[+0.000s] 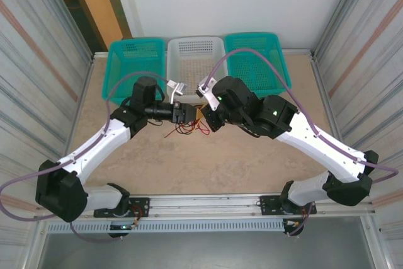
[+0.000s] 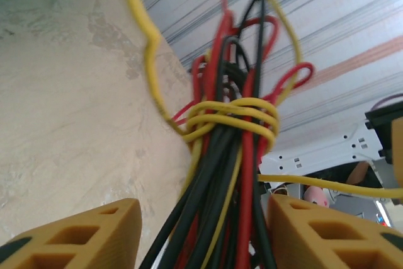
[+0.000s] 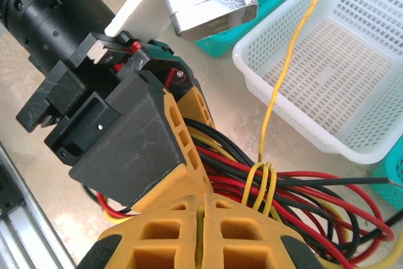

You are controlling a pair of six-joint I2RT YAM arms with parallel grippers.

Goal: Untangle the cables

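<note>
The bundle at my left gripper is tied up by the yellow cable's loops [image 2: 233, 118], so that gripper should keep the bundle up while my right gripper pulls the piece of yellow cable [image 2: 327, 184] away.
The cables [image 1: 189, 127] are a bundle of red, black and yellow wires, held well above the table between the two grippers. A yellow cable [image 2: 233, 114] is looped three times around the bundle [image 3: 261, 184]. My left gripper [image 2: 204, 218] stands part open, with its orange fingers [image 3: 189, 137] closed on either side of the bundle [image 2: 230, 155]. My right gripper [image 3: 203, 203] is shut, and a yellow strand shows in the slit between its fingers. One yellow strand [image 2: 327, 187] runs sideways from the bundle toward the right gripper [image 1: 211, 118].
Three baskets stand along the far edge: teal [image 1: 135, 61], white [image 1: 196, 58] and teal [image 1: 255, 58]. The white basket [image 3: 327, 61] lies just beyond the bundle. Loose red wires hang in the air below the left gripper [image 1: 189, 113].
</note>
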